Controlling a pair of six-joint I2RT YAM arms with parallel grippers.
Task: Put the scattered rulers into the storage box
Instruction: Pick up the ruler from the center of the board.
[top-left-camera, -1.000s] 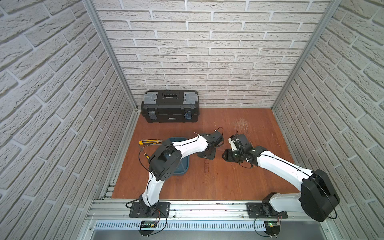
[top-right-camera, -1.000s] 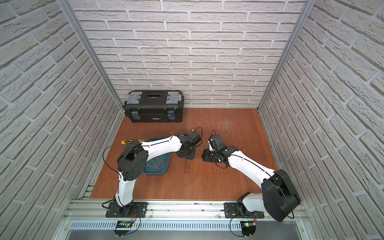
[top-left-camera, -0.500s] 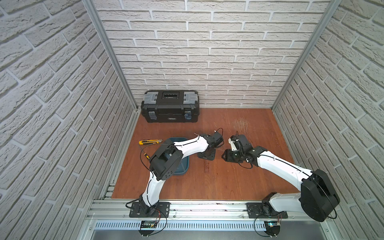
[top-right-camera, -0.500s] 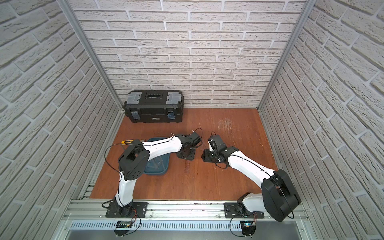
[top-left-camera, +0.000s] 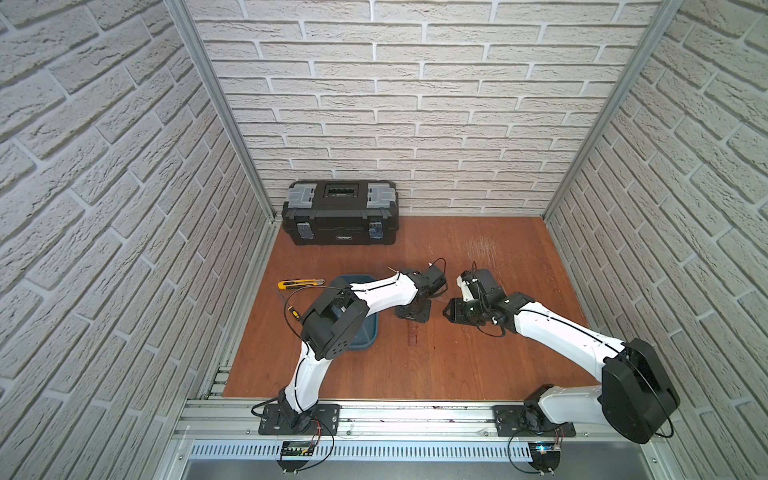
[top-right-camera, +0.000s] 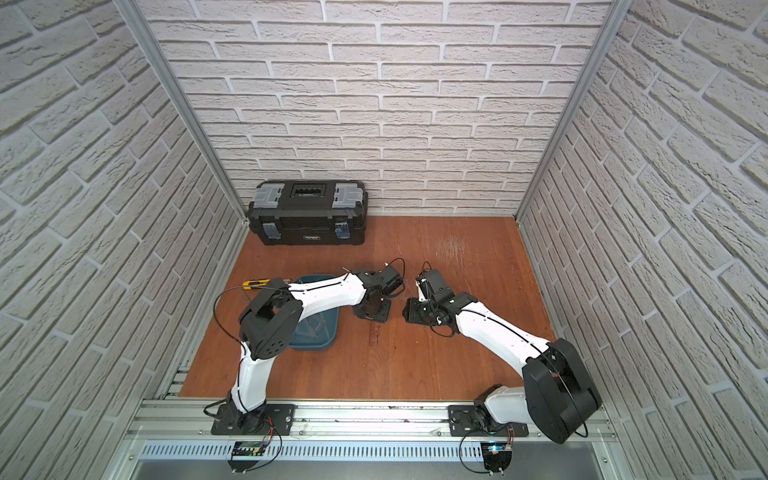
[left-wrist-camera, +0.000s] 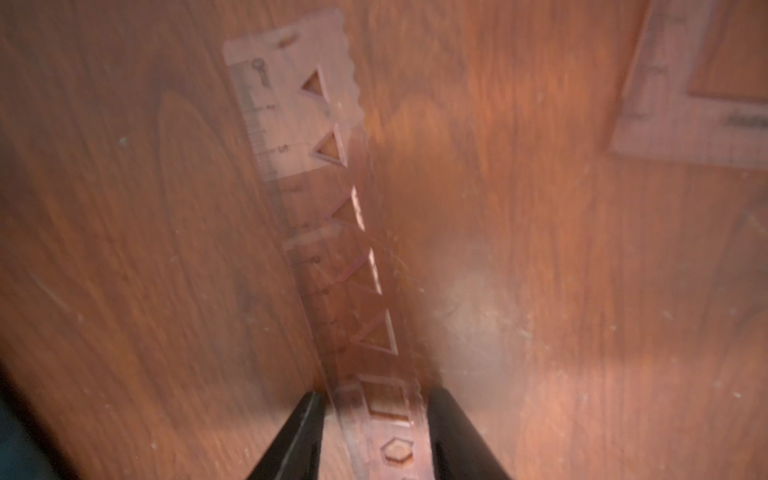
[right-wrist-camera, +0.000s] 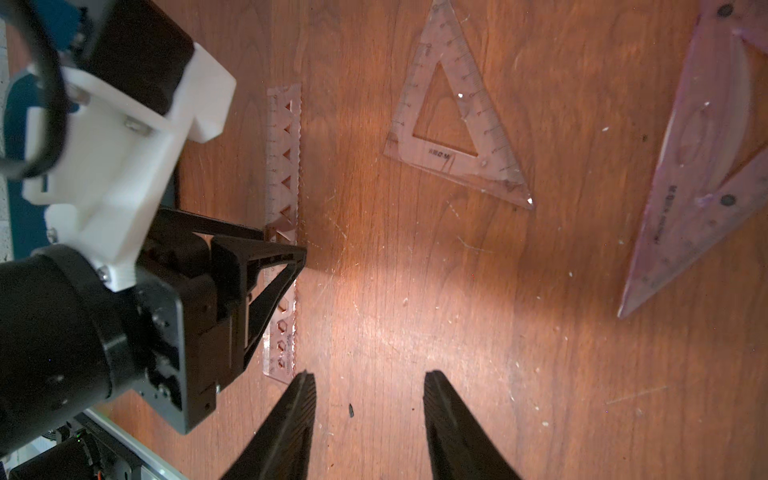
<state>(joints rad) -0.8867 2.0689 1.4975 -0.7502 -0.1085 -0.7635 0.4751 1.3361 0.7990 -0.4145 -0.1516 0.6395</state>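
Note:
The ruler is slanted between my left gripper's fingers (left-wrist-camera: 374, 404), so I should open them, back off slightly and close squarely on the ruler's long edges (left-wrist-camera: 414, 380) before lifting it.
A see-through straight ruler (left-wrist-camera: 316, 199) with triangle and hexagon cut-outs lies flat on the wooden table (top-left-camera: 457, 365). My left gripper (left-wrist-camera: 377, 399) points down over it, open, one fingertip beside each long edge. The right wrist view shows the same ruler (right-wrist-camera: 282, 166) under the left gripper (right-wrist-camera: 284, 245). My right gripper (right-wrist-camera: 369, 376) hangs open and empty just beside the ruler's end. Two set squares lie further on: a small clear one (right-wrist-camera: 482, 124) and a larger purple-tinted one (right-wrist-camera: 685, 187). The teal storage box (top-left-camera: 365, 343) sits under the left arm, mostly hidden.
A black toolbox (top-left-camera: 340, 212) stands against the back wall. A yellow utility knife (top-left-camera: 299, 284) and a thin screwdriver (top-left-camera: 291, 307) lie left of the storage box. Brick walls close in both sides. The two grippers (top-right-camera: 372, 318) (top-right-camera: 405, 311) are close together mid-table.

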